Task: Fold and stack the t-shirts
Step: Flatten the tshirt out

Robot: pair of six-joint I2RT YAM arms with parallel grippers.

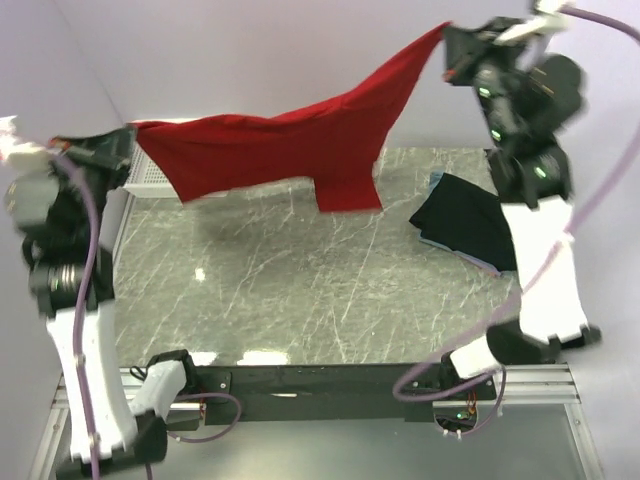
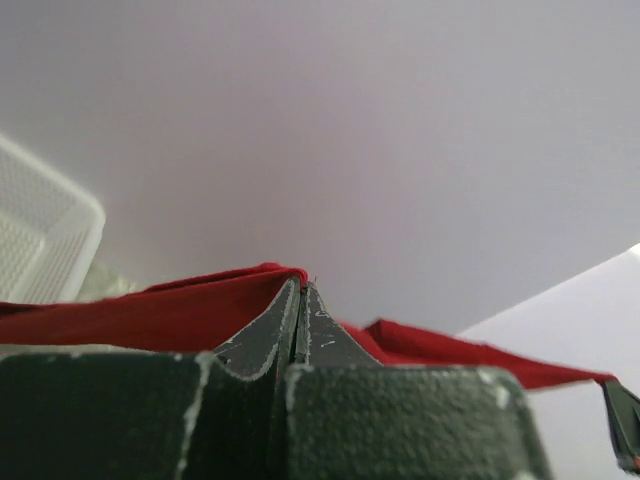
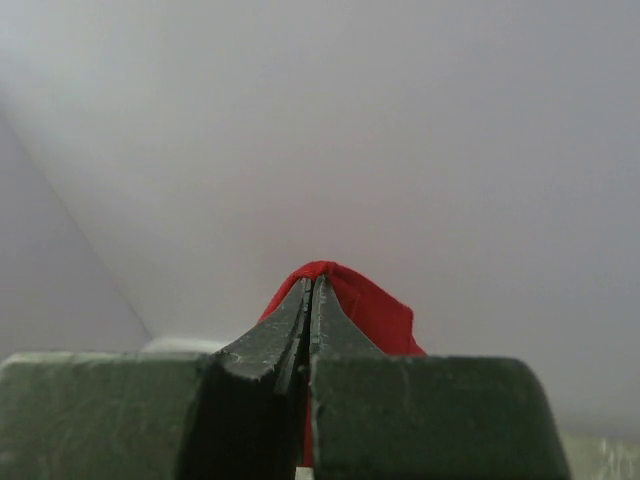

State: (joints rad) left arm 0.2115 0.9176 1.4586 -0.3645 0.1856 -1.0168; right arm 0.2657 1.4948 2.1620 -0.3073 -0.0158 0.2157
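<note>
The red t-shirt hangs next to the white basket (image 1: 152,178), so the robot's left gripper and right gripper should pull it back and spread it flat over the open marble (image 1: 262,280).
A bright red t-shirt (image 1: 290,145) hangs stretched in the air above the far half of the table, held at both ends. My left gripper (image 1: 130,135) is shut on its left end, and the red cloth (image 2: 150,310) shows beside my closed fingers. My right gripper (image 1: 447,40) is shut on its right end, held higher; red cloth (image 3: 375,310) pokes out at my fingertips. A folded black t-shirt (image 1: 465,225) lies on the table at the right, with a light blue edge (image 1: 470,262) of another shirt under it.
A white mesh basket (image 1: 150,178) stands at the table's far left, also seen in the left wrist view (image 2: 40,240). The table is dark marble (image 1: 300,290). A pale wall is behind.
</note>
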